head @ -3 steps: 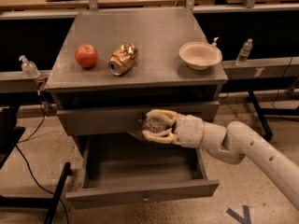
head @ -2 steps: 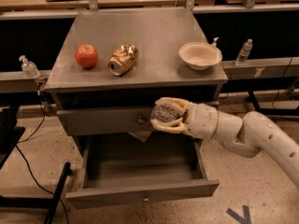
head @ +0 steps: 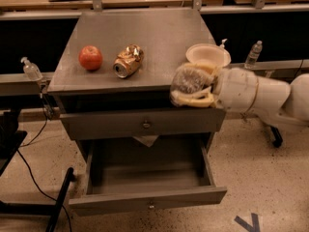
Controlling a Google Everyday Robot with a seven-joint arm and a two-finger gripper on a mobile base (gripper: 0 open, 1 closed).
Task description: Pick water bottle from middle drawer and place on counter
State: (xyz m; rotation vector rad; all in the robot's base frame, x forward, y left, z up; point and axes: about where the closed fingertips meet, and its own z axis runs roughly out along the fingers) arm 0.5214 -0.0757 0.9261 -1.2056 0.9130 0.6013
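Next, I lift the water bottle higher with my gripper and bring it next to the gold can, because the bottle is hanging at the counter's front edge by the white bowl.
My gripper is shut on the water bottle, a small clear crinkled plastic bottle. It holds the bottle at the front right edge of the counter, just above the surface and in front of the white bowl. The white arm reaches in from the right. The middle drawer below stands pulled open, and its grey tray shows only a pale, pointed corner of something at the back. The drawer above it is shut.
On the counter lie a red apple, a crushed gold can and a white bowl. A pump-top dispenser bottle stands at left, a slim clear bottle at right. Wooden tabletops lie behind.
The gripper has lifted the water bottle up from in front of the drawers to the counter's front right edge, moving up and to the right.
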